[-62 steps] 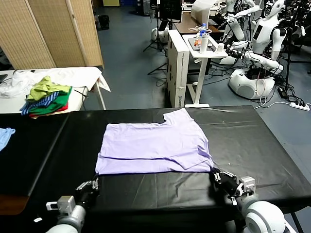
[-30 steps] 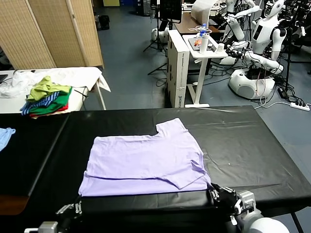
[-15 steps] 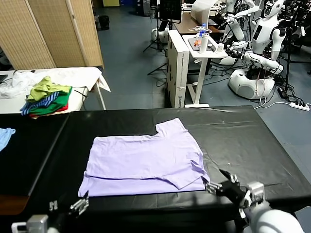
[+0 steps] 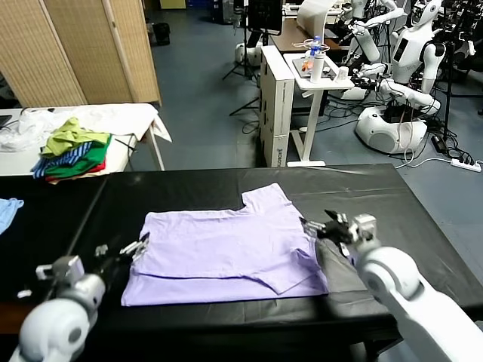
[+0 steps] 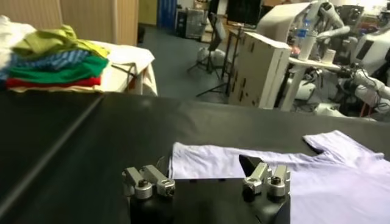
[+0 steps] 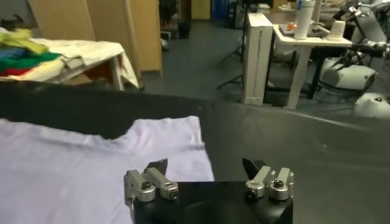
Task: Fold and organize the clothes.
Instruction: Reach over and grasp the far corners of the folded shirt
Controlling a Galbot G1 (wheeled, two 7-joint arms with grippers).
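Note:
The far sleeve (image 4: pixel 265 196) will fold over together with the T-shirt's loose far edge (image 4: pixel 198 214) when I carry that edge across, because the sleeve sticks out from it.
The pale lavender T-shirt (image 4: pixel 226 253) lies flat on the black table (image 4: pixel 392 204), with a sleeve folded in at its front right. My left gripper (image 4: pixel 122 249) is open and empty, hovering at the shirt's left edge. My right gripper (image 4: pixel 321 224) is open and empty, just off the shirt's right sleeve. The left wrist view has the open left gripper (image 5: pixel 204 170) with the shirt (image 5: pixel 304 176) ahead of it. The right wrist view has the open right gripper (image 6: pixel 205 167) over the shirt's edge (image 6: pixel 73 158).
A green, blue-striped and red heap of garments (image 4: pixel 72 151) sits on a white table at the back left. A light blue cloth (image 4: pixel 7 211) lies at the table's left edge. A white cart (image 4: pixel 317 75) and other robots (image 4: pixel 400 90) stand behind.
The shirt was dragged toward the front left, then let go. Both grippers have risen from the table's front edge to the shirt's left and right sides, open.

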